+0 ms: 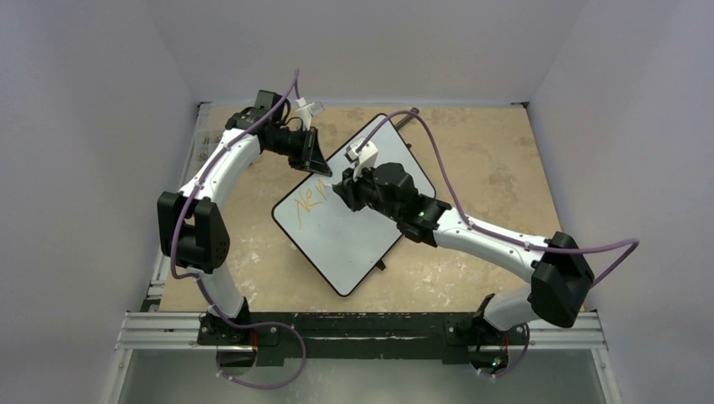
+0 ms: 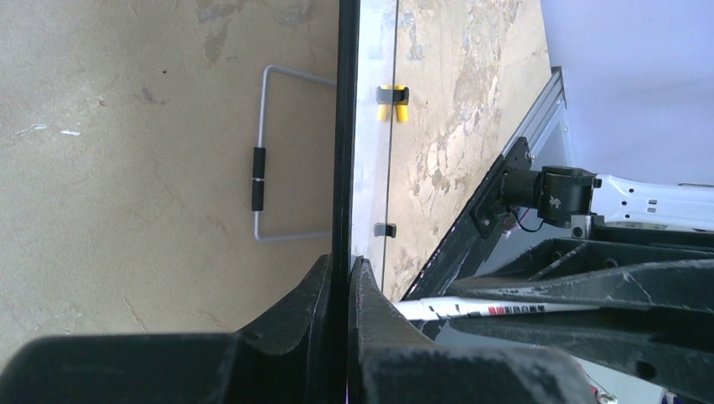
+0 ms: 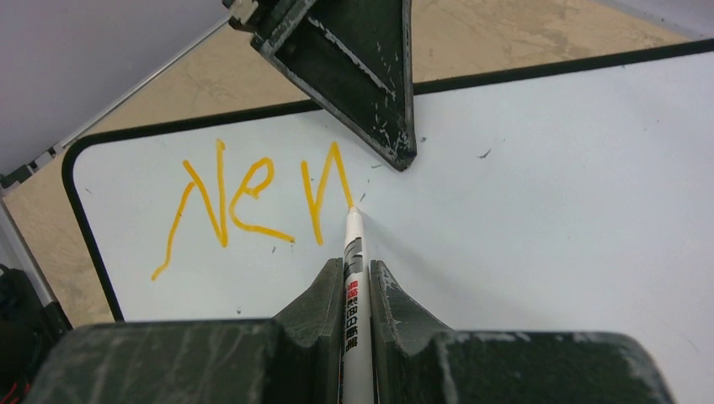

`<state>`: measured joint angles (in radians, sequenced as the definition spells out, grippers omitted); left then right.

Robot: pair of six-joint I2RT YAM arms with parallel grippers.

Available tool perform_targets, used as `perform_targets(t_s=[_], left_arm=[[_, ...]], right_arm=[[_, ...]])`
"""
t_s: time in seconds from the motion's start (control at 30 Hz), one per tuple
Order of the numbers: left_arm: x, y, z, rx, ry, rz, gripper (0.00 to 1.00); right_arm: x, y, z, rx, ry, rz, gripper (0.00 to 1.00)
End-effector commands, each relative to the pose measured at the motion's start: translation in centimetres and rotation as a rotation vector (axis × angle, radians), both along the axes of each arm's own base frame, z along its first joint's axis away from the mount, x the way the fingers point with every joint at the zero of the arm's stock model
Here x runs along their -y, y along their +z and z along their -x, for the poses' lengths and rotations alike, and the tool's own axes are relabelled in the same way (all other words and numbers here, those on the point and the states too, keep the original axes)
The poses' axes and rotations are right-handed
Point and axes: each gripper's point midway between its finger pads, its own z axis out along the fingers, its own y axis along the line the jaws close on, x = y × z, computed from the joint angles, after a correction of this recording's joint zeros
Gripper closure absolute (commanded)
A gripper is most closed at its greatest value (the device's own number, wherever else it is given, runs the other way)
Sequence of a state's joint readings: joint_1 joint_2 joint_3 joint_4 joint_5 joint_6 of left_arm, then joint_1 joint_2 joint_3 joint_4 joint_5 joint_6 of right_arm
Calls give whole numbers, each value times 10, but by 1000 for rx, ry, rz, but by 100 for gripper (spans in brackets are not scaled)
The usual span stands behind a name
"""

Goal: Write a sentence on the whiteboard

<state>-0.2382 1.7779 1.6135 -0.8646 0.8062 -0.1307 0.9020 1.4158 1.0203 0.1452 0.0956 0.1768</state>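
My right gripper should turn up toward my left gripper's fingers to complete a w, since the third letter's last stroke (image 3: 343,178) slopes down to the marker's tip.
The whiteboard (image 1: 354,223) lies tilted on the table, black-rimmed. Orange lettering (image 3: 253,202) on it reads "Ne" plus a partly drawn third letter; it also shows in the top view (image 1: 308,204). My right gripper (image 3: 356,265) is shut on a white marker pen (image 3: 354,278) whose tip touches the board at the end of the last orange stroke. My left gripper (image 2: 340,261) is shut on the whiteboard's black rim (image 2: 343,126) at its upper left edge; its black fingers (image 3: 362,76) show in the right wrist view. In the top view the left gripper (image 1: 318,162) and right gripper (image 1: 347,192) are close together.
A grey wire stand (image 2: 269,160) with a black sleeve lies on the tan table beside the board. A yellow clip (image 2: 392,101) and a small black foot (image 2: 384,229) sit at the board's edge. Grey walls enclose the table; a metal rail (image 1: 362,328) runs along the front.
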Motion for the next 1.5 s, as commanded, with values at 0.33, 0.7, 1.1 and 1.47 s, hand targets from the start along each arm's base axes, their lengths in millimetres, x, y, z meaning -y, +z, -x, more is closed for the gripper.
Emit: perform_targets(t_s=[0.33,0.7,1.1,1.47], left_arm=[[-11,15,-8,111,45,-63,100],[-11,16,-8,113,44,-60,100],[-13,18,-9,123,48,-69,100],[-17,23,-6,123,69,-84,100]], right_arm=[[12,-12,-7,-23,-67,44,100],[2,17,-33,35,-81,53,100],[9,33,-13,26,-38,-14,100],[45,37,10,35,-65,-49,100]])
